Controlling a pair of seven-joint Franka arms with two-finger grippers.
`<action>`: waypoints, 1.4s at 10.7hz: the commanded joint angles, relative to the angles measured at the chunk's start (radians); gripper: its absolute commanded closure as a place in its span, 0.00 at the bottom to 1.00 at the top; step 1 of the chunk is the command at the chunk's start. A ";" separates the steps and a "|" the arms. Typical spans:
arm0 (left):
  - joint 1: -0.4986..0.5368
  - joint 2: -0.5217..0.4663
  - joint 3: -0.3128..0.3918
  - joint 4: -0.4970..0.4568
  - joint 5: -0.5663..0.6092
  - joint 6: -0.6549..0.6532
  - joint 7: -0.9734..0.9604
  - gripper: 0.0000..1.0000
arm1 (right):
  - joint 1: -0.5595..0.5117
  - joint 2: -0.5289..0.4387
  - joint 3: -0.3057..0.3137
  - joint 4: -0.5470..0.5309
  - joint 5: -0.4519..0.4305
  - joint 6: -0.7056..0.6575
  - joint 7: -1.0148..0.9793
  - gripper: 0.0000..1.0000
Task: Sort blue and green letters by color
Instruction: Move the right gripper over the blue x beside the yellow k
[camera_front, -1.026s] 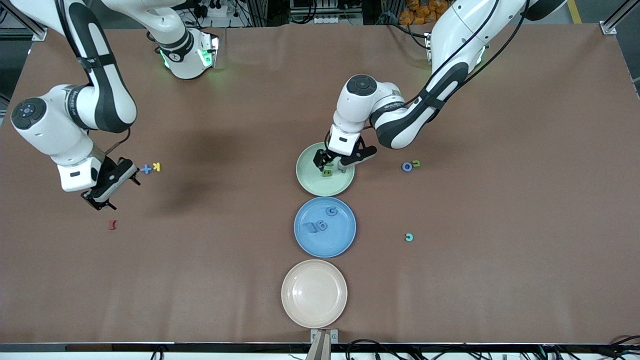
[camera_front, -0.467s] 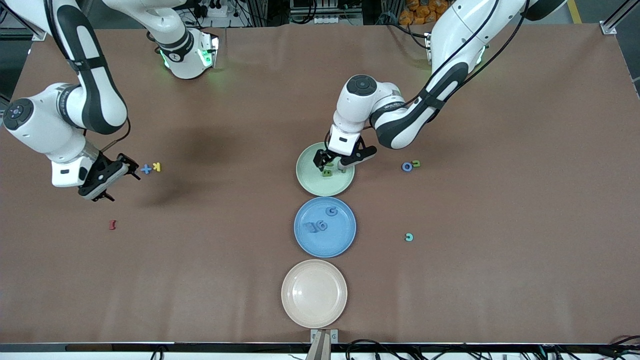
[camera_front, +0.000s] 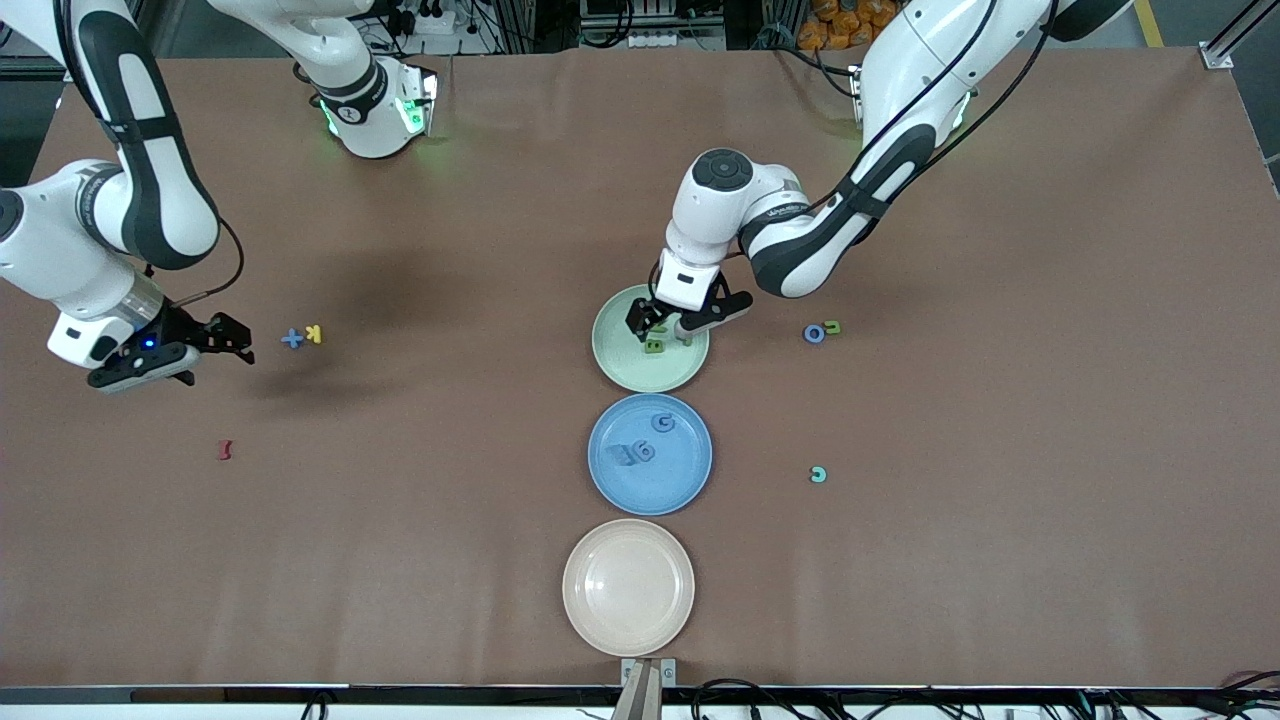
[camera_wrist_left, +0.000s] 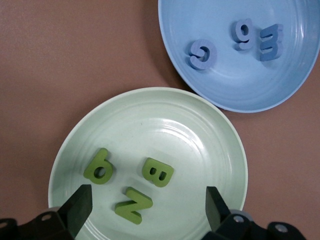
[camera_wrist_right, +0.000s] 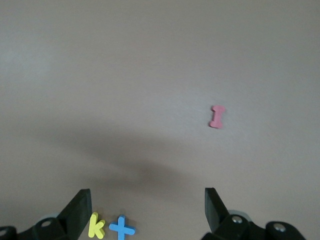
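The yellow K (camera_front: 314, 334) is next to the blue plus, across the opening of the robot's right gripper, so next the right gripper moves back and turns before it grabs the plus (camera_front: 292, 338).
My left gripper (camera_front: 665, 330) hangs open low over the green plate (camera_front: 640, 375), which holds three olive green letters (camera_wrist_left: 158, 172); nothing is between its fingers (camera_wrist_left: 82, 202). The blue plate (camera_front: 685, 480), nearer the front camera, holds three blue letters (camera_wrist_left: 243, 34). A blue ring (camera_front: 814, 333) and a green piece (camera_front: 832, 327) lie side by side toward the left arm's end. A blue X (camera_front: 292, 338) lies beside a yellow K (camera_front: 314, 333) toward the right arm's end. My right gripper (camera_front: 228, 340) hovers open and empty a little way from the blue X (camera_wrist_right: 121, 227).
A beige plate (camera_front: 628, 587) sits nearest the front camera, in line with the other two plates. A teal C (camera_front: 818, 474) lies alone toward the left arm's end. A dark red piece (camera_front: 225, 450) lies nearer the camera than the X.
My right arm has swung toward its own end of the table, drawing its gripper away from the X and K and twisting it round. The left arm has stayed still.
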 joint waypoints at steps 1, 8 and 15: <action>0.002 0.006 0.000 0.012 0.022 -0.007 -0.020 0.00 | -0.032 -0.022 0.008 0.005 0.011 -0.009 0.227 0.00; -0.035 0.007 -0.007 0.016 0.011 -0.008 -0.022 0.00 | -0.226 0.047 -0.003 -0.003 0.002 -0.012 0.433 0.00; -0.044 0.012 -0.006 0.014 0.012 -0.010 -0.022 0.00 | -0.070 0.047 -0.003 -0.027 -0.197 0.000 0.949 0.00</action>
